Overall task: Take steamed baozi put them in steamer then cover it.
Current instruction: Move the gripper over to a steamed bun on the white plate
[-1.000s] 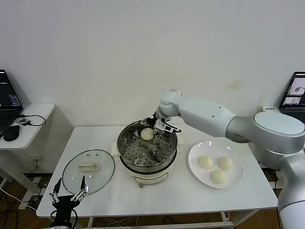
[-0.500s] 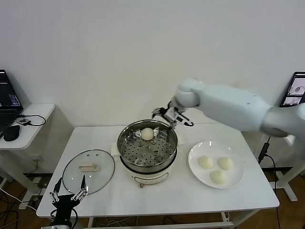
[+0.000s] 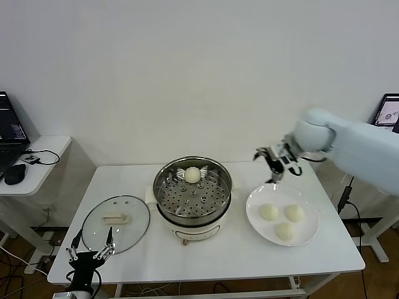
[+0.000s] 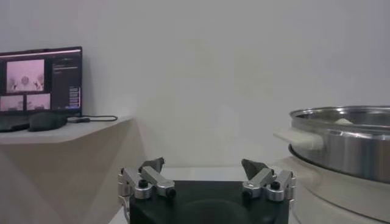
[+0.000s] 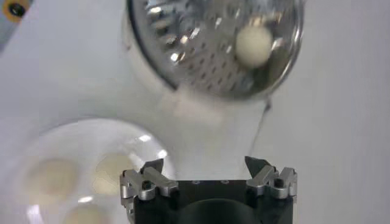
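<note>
I expect the baozi [image 3: 269, 212] nearest the steamer to come free alone when I lift it, and its neighbours to stay in place, because white plate shows [image 3: 282, 213] between the baozi.
The steamer [image 3: 193, 198] stands mid-table with one baozi [image 3: 192, 175] on its perforated tray; both also show in the right wrist view as the steamer [image 5: 201, 55] and baozi [image 5: 254, 44]. Three more baozi [image 3: 269, 212] [image 3: 294, 213] [image 3: 285, 231] lie on the white plate [image 3: 274, 193]. My right gripper [image 3: 277, 163] hangs open and empty above the plate's far edge, its gap [image 5: 205, 164] holding nothing. The glass cover [image 3: 134, 227] lies flat on the table left of the steamer. My left gripper [image 3: 90, 254] waits open at the table's front left corner, its jaws [image 4: 203, 167] empty.
A side table on the left carries a laptop [image 3: 11, 128] and a mouse [image 3: 14, 174]. A laptop [image 3: 388, 117] stands at the far right. From the left wrist, the steamer's steel wall [image 4: 347, 143] rises close on one side. The wall is just behind the table.
My right gripper has pulled away from the steamer and swung right, to above the plate's far edge. The baozi stays in the steamer. The left arm has not moved.
</note>
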You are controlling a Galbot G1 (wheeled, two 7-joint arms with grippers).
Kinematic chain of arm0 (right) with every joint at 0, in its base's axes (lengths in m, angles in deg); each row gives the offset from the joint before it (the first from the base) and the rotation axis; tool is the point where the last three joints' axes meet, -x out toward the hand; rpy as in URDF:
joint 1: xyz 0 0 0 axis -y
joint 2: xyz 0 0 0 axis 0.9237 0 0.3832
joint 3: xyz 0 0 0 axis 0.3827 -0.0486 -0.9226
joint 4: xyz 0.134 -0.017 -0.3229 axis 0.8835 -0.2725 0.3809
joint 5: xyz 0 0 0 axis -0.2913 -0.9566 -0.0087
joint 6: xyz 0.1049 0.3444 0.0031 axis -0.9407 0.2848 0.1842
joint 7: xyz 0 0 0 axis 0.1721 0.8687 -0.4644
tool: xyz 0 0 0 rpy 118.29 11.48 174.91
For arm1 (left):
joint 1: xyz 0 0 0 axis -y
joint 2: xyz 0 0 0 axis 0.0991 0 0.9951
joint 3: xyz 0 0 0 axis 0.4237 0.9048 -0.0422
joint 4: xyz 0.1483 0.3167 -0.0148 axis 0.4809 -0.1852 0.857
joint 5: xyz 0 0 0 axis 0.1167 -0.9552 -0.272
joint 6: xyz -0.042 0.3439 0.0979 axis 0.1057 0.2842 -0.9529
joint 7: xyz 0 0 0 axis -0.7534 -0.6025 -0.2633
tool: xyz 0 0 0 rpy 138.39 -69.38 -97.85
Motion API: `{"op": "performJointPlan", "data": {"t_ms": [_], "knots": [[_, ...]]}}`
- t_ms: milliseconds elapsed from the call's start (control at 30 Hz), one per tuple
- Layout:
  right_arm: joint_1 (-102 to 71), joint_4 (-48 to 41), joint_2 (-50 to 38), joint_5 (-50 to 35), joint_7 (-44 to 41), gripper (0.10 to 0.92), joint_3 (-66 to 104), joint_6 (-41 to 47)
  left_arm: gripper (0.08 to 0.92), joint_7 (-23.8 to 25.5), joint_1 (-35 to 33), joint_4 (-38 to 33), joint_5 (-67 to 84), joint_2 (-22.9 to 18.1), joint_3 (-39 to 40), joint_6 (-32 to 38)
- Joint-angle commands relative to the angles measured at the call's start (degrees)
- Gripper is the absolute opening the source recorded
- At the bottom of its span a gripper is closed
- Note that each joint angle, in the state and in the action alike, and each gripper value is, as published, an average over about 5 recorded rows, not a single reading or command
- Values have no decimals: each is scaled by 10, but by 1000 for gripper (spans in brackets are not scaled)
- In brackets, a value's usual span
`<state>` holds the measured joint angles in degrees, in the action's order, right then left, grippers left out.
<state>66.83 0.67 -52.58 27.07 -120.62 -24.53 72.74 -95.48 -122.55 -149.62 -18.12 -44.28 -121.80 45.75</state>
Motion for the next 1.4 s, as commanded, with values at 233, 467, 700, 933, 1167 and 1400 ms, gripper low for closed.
{"op": "performJointPlan", "data": {"t_ms": [233, 467, 700, 933, 1167, 1400], "knots": [[-201, -50, -42, 81, -18, 823, 121, 27, 823, 3, 6, 7, -1, 0, 0, -4], [-268, -123, 38, 124, -18, 823, 170, 4, 823, 4, 6, 13, -2, 1, -3, -6], [-296, -162, 89, 131, -18, 823, 184, -1, 823, 4, 3, 16, -2, 2, -8, -6], [-310, -178, 104, 145, -17, 823, 188, -1, 823, 4, 3, 19, -2, 1, -9, -5], [-323, -210, 123, 162, -8, 823, 206, -11, 823, 4, 5, 22, -3, -1, -7, -5], [-324, -235, 139, 169, -2, 813, 216, -12, 823, 4, 8, 25, -3, 0, -7, -5]]}}
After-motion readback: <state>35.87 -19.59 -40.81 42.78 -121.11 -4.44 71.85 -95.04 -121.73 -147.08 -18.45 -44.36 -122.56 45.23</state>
